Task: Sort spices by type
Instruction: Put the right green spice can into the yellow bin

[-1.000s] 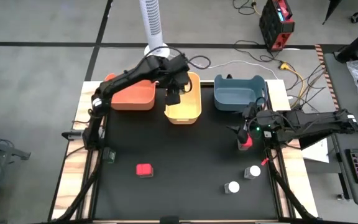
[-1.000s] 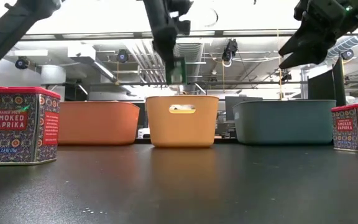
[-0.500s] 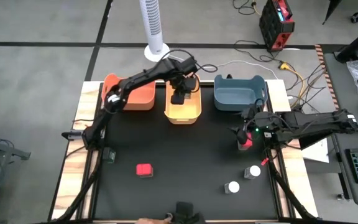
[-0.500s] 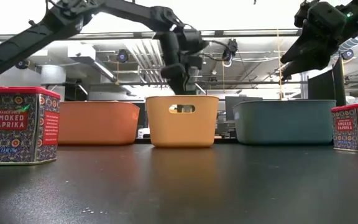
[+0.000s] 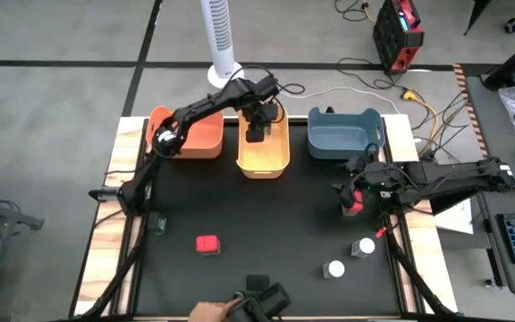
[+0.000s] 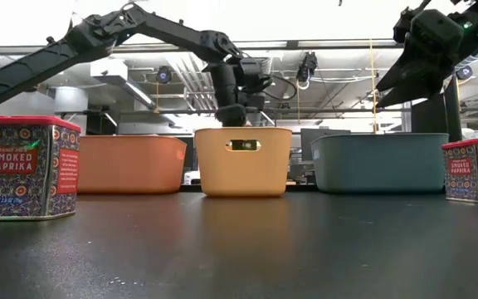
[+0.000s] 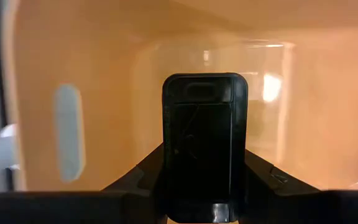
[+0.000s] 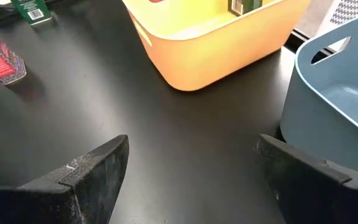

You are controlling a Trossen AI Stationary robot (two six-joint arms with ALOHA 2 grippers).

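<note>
The green spice can (image 7: 199,140) is hanging inside the yellow bin above the bin's clear bottom (image 7: 266,112), so my left gripper should keep going down until the can is close to the bin's bottom, and then let go.
My left gripper (image 5: 256,134) reaches down into the yellow bin (image 5: 264,165) and is shut on a green spice (image 7: 204,124) can. My right gripper (image 5: 347,190) is open and hovers above a red spice tin (image 5: 354,206) near the table's right edge; in the low view the gripper (image 6: 388,83) is well above that tin (image 6: 475,170). The other red tin (image 5: 207,243) stands on the table near the left. Two white-capped jars (image 5: 333,268) (image 5: 362,247) stand near the right corner. A dark green-labelled box (image 5: 156,222) lies by the left edge. My left gripper pinches the green spice can between its two fingers (image 7: 151,168), one on each long side (image 7: 166,162). The fingers come from above, pointing down into the yellow bin. The held can lies along the fingers. Whether its far end rests on the bin floor, I cannot tell.
An orange bin (image 5: 190,134), the yellow bin and a blue bin (image 5: 342,134) stand in a row along the far edge. A person's hand (image 5: 211,311) with a dark object (image 5: 265,300) shows at the near edge. The black tabletop (image 5: 275,224) is bare in the middle.
My left gripper, holding the green spice can, has moved toward the far edge and gone down from above the yellow bin's rim into the bin. A person's hand with a dark object has come in at the near edge.
</note>
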